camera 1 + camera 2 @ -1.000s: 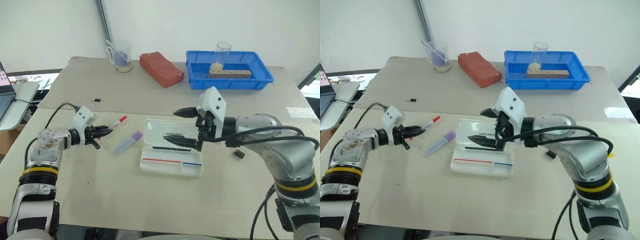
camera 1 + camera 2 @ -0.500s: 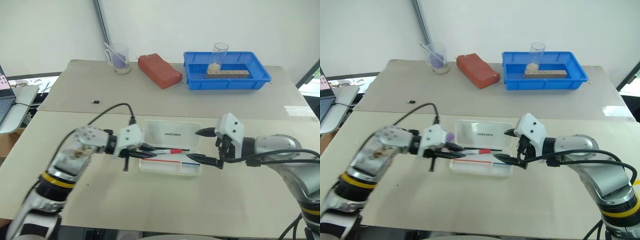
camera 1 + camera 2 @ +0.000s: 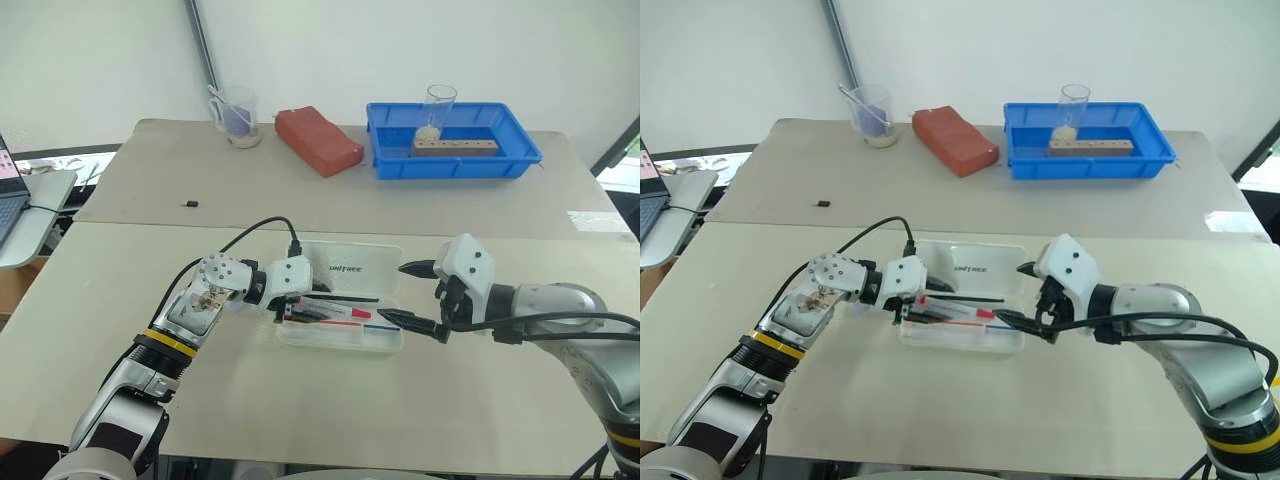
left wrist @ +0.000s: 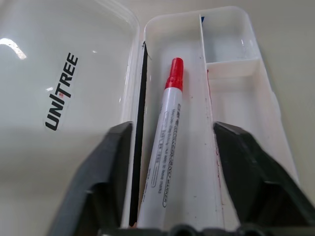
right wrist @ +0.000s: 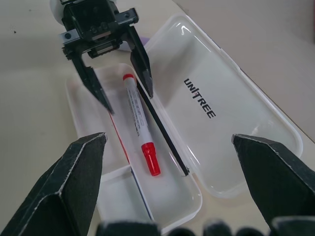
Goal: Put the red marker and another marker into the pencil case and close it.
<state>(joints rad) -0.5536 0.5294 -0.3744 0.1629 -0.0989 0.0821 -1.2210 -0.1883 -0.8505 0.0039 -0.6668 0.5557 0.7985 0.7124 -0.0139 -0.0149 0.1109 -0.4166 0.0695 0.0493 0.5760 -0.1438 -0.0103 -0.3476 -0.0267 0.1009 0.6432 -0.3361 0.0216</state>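
Note:
The lavender marker will lie flat along the divider when the robot lowers it in, since the long front compartment (image 3: 325,336) is open and empty.
The pencil case (image 3: 352,262) lies open in the middle of the table, its "UNITREE" lid (image 4: 63,88) flat behind the tray. The red marker (image 4: 167,132) lies lengthwise in the tray (image 5: 162,196), red cap toward the small end compartment. My left gripper (image 3: 300,308) hovers over the tray's left end, open, a finger on either side of the marker without touching it. Open and empty, my right gripper (image 3: 412,296) sits at the case's right end. A sliver of the lavender marker (image 5: 143,40) shows behind the left gripper.
A thin black stripe (image 5: 165,142) lies along the tray's hinge side. At the back stand a blue tray (image 3: 455,160) holding a glass, a red block (image 3: 322,138) and a beaker (image 3: 238,115). A small black piece (image 3: 192,204) lies at left.
My left gripper carried the red marker from the left of the table into the case tray, then opened and let it go. My right gripper drew back from the lid to the case's right end.

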